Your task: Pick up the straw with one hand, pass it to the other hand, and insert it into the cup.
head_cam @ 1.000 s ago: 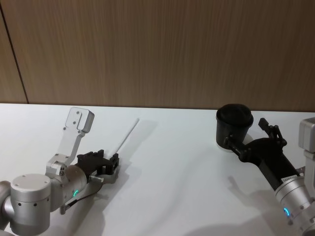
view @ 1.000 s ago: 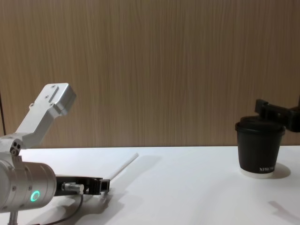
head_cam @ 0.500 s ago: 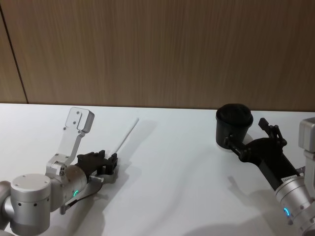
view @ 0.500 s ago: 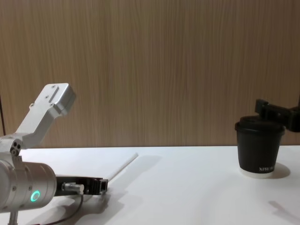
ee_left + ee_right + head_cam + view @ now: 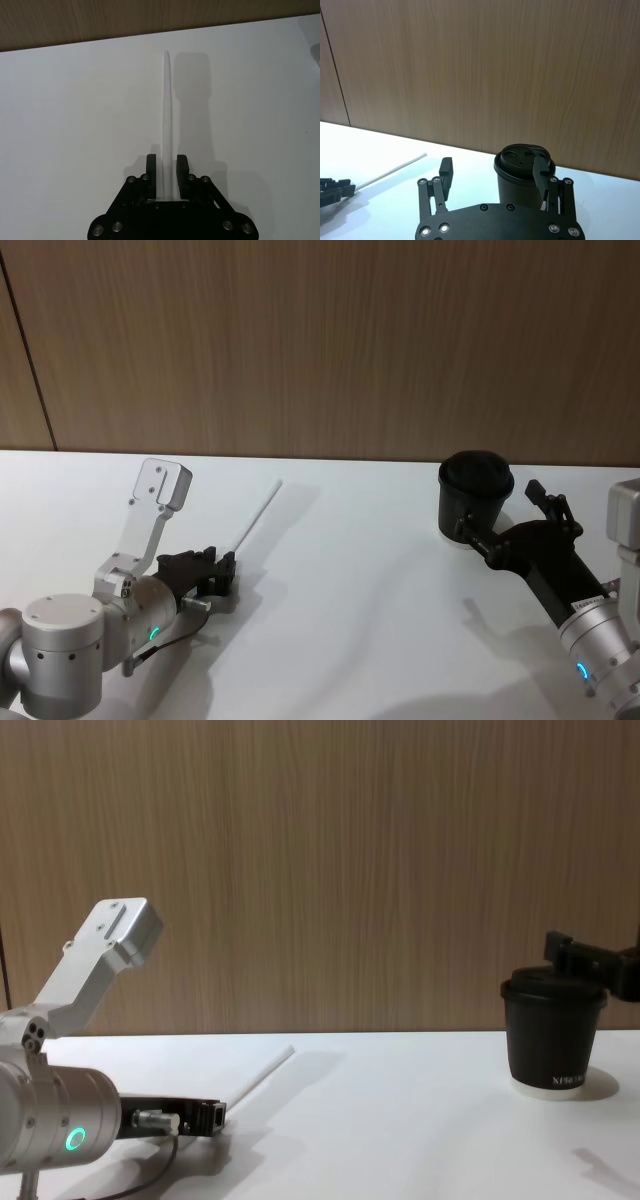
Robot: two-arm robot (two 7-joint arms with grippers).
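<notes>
The thin white straw (image 5: 241, 540) should stick out straight when the robot lifts it by its lower end, because its long free length (image 5: 264, 506) runs in an even line.
The thin white straw (image 5: 258, 512) lies on the white table at the left, pointing away toward the wall. My left gripper (image 5: 222, 570) is low on the table at the straw's near end. In the left wrist view its fingers (image 5: 151, 167) stand slightly apart on either side of the straw (image 5: 168, 100), with a gap showing on both sides. The black lidded cup (image 5: 475, 495) stands upright at the right. My right gripper (image 5: 498, 506) hovers open just beside and in front of the cup, nothing in it. The cup (image 5: 517, 182) sits behind one spread finger.
A wood-panel wall runs along the table's far edge. The left arm's silver link (image 5: 158, 488) rises beside the straw. Bare table (image 5: 350, 570) spans the middle between the two arms.
My left gripper has closed in a little around the straw near its near end. The straw's far tip, the cup and the right gripper have stayed where they were.
</notes>
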